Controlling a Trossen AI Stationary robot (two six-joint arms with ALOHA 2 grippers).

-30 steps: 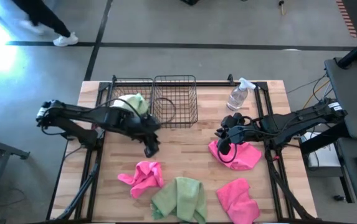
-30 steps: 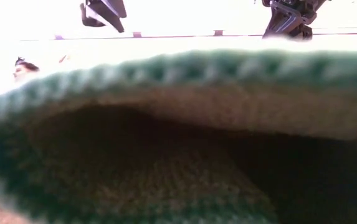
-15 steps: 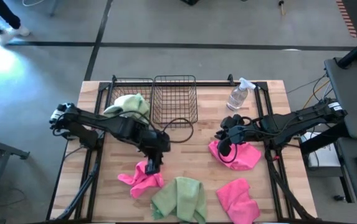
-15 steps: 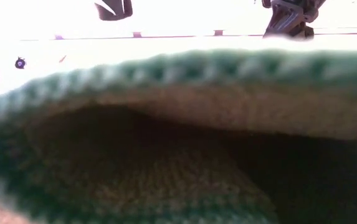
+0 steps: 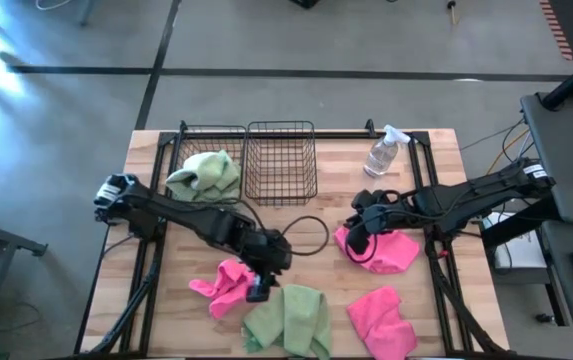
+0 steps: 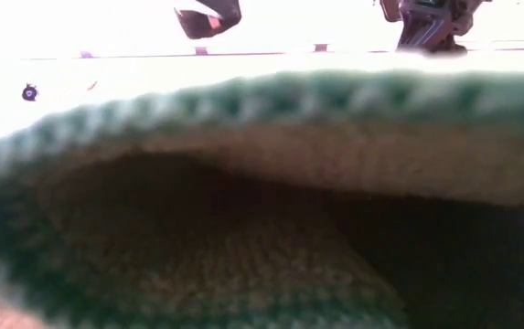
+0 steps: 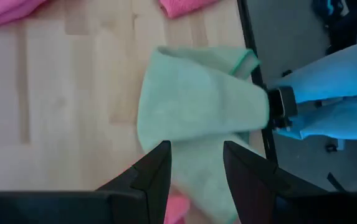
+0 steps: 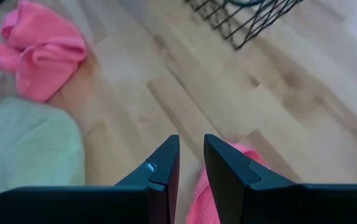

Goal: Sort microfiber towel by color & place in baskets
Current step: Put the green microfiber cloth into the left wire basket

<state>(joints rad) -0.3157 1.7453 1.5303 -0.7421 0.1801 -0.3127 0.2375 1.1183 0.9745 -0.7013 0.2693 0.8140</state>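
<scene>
The left gripper's open fingers point at the light green towel's fold [image 7: 194,132], but a pink towel still shows between them, so the robot should move farther over the light green towel before the fingers pinch its middle [image 5: 292,322].
A light green towel [image 5: 288,318] lies at the table's near edge and fills most of the low view [image 6: 243,210]. One pink towel [image 5: 228,283] lies just left of it and another [image 5: 381,322] to its right. My left gripper [image 5: 261,287] hangs open over the green towel's far left edge [image 7: 197,99], fingers apart above it. My right gripper [image 5: 358,240] stands over the left edge of a third pink towel [image 5: 386,250], with a narrow gap between its fingers [image 8: 190,146]. A second green towel [image 5: 204,172] lies in the left basket [image 5: 211,135]. The right basket [image 5: 281,160] holds nothing.
A clear spray bottle [image 5: 384,152] stands at the far right, behind my right arm. A black cable loop [image 5: 306,232] hangs from my left arm above the wood between the baskets and the towels. The table's right near corner sits beyond the pink towel.
My left gripper has gone from in front of the baskets toward the table's near edge and a little right, past the pink towel, and now stands over the green towel. The towels have not moved.
</scene>
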